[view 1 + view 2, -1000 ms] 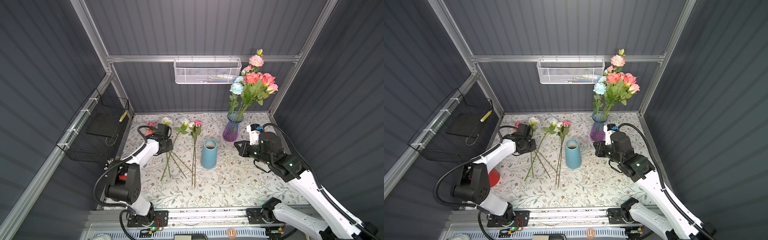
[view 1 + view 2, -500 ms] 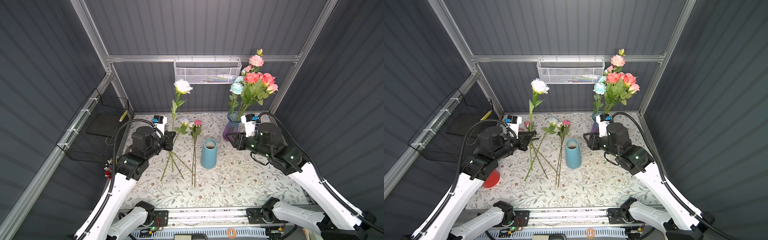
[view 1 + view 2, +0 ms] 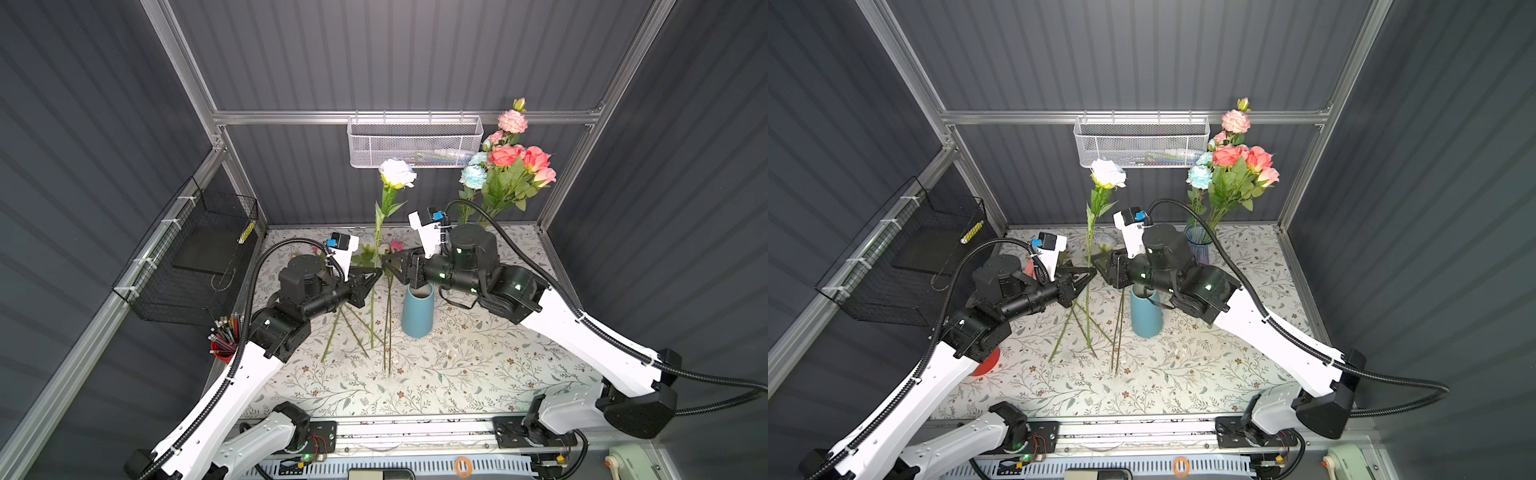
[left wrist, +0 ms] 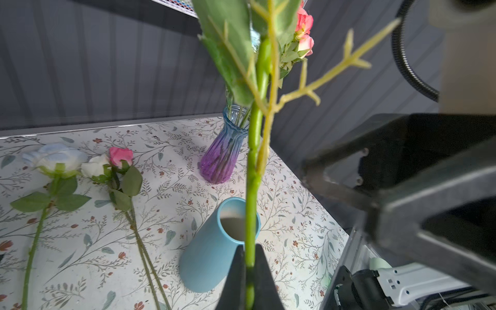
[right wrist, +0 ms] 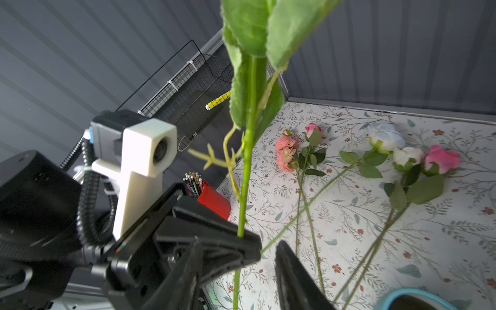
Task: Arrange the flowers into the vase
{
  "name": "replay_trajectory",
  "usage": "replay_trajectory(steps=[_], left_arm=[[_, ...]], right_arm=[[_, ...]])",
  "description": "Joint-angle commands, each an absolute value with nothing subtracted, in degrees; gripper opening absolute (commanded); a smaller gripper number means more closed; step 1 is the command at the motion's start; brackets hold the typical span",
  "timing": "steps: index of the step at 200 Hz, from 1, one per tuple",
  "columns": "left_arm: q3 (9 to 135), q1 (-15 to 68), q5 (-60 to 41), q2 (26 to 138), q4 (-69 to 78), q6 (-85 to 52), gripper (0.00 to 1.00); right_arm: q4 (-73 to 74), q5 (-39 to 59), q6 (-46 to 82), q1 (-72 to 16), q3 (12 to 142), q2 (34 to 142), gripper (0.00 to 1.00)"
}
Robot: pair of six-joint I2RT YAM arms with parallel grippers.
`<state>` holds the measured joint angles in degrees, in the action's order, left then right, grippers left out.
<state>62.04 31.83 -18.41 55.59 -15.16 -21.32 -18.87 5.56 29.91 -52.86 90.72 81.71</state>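
The robot's left gripper is holding the white rose [image 3: 397, 173] short of the blue vase, so the right gripper, which is on the vase's side, should take the stem [image 3: 377, 254] and lower it in.
My left gripper [image 4: 249, 249] is shut on the green stem [image 4: 252, 174] of a white rose [image 3: 397, 173], which stands upright. In both top views it hangs above the table left of the blue vase [image 3: 417, 316]. My right gripper [image 5: 239, 243] is open, facing the left gripper [image 3: 376, 272] tip to tip. The stem stands just beyond its fingertips, not yet between them. Several flowers [image 5: 385, 137] lie on the table. A bouquet [image 3: 1233, 166] stands in the purple glass vase [image 3: 1198, 245] at the back right.
A red pencil cup [image 3: 222, 345] stands at the table's left edge under my left arm. A black wire basket [image 3: 195, 257] hangs on the left wall. A white mesh basket [image 3: 415, 143] hangs on the back rail. Loose stems [image 3: 353, 328] cross beneath the grippers.
My left gripper has lifted the white rose off the table and carried it right. My right gripper has opened and moved left from the purple vase to the stem.
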Motion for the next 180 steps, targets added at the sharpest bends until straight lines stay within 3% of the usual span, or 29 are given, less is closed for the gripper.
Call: replay_trajectory(steps=[1,51,87,110,124,146,180], left_arm=[[61.7,32.0,-19.7,55.0,-12.9,-23.0,0.00],[61.5,32.1,-20.1,55.0,-12.7,-23.6,0.00],[61.9,32.1,-19.6,54.9,-13.6,-23.0,0.00],[61.9,32.2,-19.3,54.9,-13.6,-23.3,0.03],[61.5,32.2,-19.3,54.6,-12.9,-23.6,0.19],[61.1,32.2,-16.5,54.0,-13.2,-23.8,0.64],[61.5,32.1,-9.8,49.0,-21.0,-20.0,0.80]], right_arm=[[-16.4,5.6,31.1,-53.0,93.6,84.0,0.39],[-16.6,6.3,31.8,-53.0,96.8,88.0,0.25],[-16.1,6.6,33.0,-53.1,96.5,88.2,0.04],[-14.5,7.0,33.3,-53.2,94.9,87.2,0.01],[-14.4,7.1,33.3,-53.2,95.2,87.0,0.00],[-14.5,5.8,31.9,-53.3,95.5,86.4,0.00],[-18.8,-3.2,24.4,-53.3,97.6,83.2,0.00]])
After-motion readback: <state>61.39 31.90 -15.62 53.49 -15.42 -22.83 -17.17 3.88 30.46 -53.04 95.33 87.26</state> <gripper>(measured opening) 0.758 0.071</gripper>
